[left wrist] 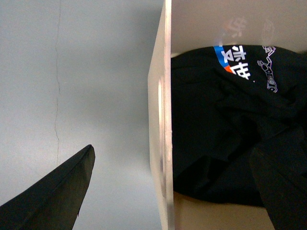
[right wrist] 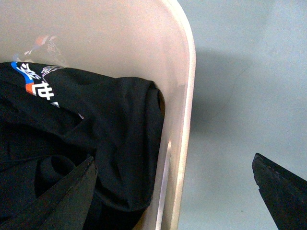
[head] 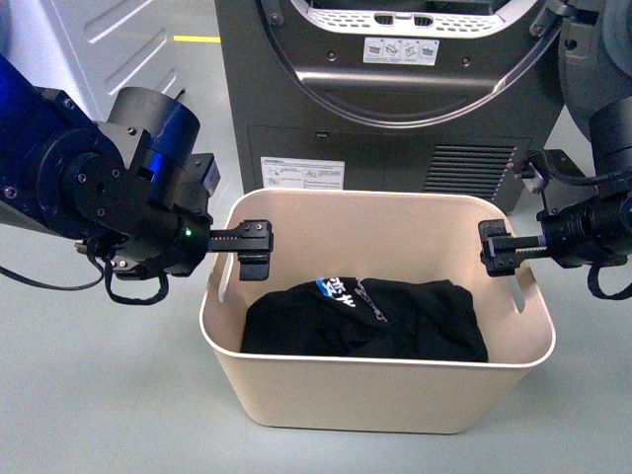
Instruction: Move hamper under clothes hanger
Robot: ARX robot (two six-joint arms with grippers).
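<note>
The black garment [head: 365,322] is spread out low between the hamper's tall walls [head: 380,234], so I expect it to stay in place and travel along when I carry the hamper.
The beige hamper [head: 375,395] stands on the grey floor in front of me, with a black printed garment [head: 395,321] lying in it. My left gripper [head: 242,247] is open and straddles the hamper's left short wall at the slot handle. In the left wrist view the wall [left wrist: 160,96] runs between the fingers [left wrist: 62,191], and the gripper [left wrist: 172,153] is not closed on it. My right gripper [head: 499,252] is open and straddles the right short wall. In the right wrist view that wall [right wrist: 184,96] passes between the spread fingers [right wrist: 278,187]. The clothes hanger is out of view.
A dark grey front-loading machine [head: 395,99] with a round door stands right behind the hamper. A white cabinet [head: 109,39] is at the back left. Grey floor [head: 99,395] lies to the left of and in front of the hamper.
</note>
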